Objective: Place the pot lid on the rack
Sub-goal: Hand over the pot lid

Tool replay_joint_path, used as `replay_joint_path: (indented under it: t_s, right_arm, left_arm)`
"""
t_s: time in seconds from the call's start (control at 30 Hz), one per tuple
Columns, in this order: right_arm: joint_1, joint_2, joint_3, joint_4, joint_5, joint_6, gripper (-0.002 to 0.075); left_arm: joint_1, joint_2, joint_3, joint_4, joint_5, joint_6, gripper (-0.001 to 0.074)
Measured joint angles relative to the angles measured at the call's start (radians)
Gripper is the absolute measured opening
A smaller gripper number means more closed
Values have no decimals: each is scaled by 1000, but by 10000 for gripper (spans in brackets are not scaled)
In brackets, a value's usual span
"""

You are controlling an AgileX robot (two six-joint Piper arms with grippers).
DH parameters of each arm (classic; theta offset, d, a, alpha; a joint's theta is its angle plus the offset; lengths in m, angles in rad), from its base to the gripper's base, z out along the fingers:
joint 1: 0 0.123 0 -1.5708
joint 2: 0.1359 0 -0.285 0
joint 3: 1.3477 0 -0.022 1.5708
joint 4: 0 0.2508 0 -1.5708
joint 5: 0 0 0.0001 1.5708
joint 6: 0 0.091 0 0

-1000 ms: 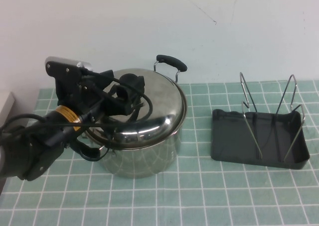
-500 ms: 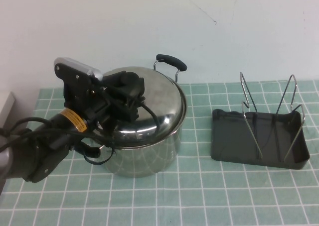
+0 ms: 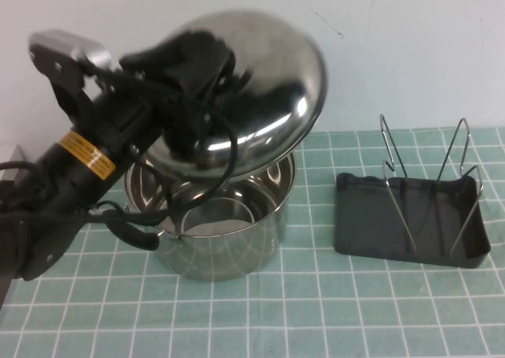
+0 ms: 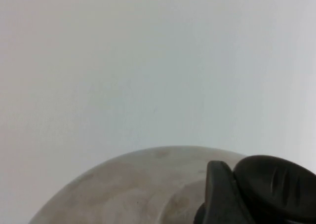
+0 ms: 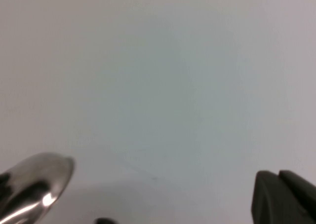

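The pot lid (image 3: 264, 86) will stand on its edge and lean when I lower it between the rack's two wire loops, because an open gap (image 3: 426, 191) shows there.
My left gripper (image 3: 193, 65) is shut on the black knob of the pot lid (image 3: 272, 98). It holds the shiny domed lid tilted in the air above the open steel pot (image 3: 229, 244). In the left wrist view the lid's dome (image 4: 133, 189) and the knob (image 4: 276, 189) show beside one finger (image 4: 221, 197). The rack (image 3: 410, 225), a dark grey tray with two wire loops, stands empty to the right of the pot. My right gripper (image 5: 278, 197) is out of the high view. It shows shut and empty in the right wrist view, facing the wall, with the lid's edge (image 5: 34, 184) in sight.
The pot stands on a green checked cloth (image 3: 331, 311) and has a black handle on its left side (image 3: 130, 233). A white wall is behind. A pale object's corner (image 3: 9, 162) sits at the far left edge.
My left gripper has lifted the lid off the pot and tilted it up toward the wall. The pot now stands open. The rack has not moved.
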Motion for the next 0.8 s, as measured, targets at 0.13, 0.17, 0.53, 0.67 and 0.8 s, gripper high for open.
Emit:
replay_joint_path:
  t_s: [0.13, 0.17, 0.53, 0.67, 0.8]
  right_arm:
    - [68, 0, -68, 358, 109, -184, -1]
    - [86, 0, -70, 449, 127, -258, -1]
    - [127, 81, -72, 1270, 281, -827, 92]
    - [127, 117, -72, 1332, 310, -852, 365]
    - [127, 136, -72, 1430, 305, -882, 564]
  left_arm:
    - [-120, -101, -5, -80, -13, -21, 334]
    - [-157, -113, -17, -96, -15, -23, 334]
    - [-563, -125, -189, -233, -17, 71, 334]
    - [-652, -125, -234, -258, -30, 135, 333]
    - [-708, -125, -247, -266, -34, 146, 333]
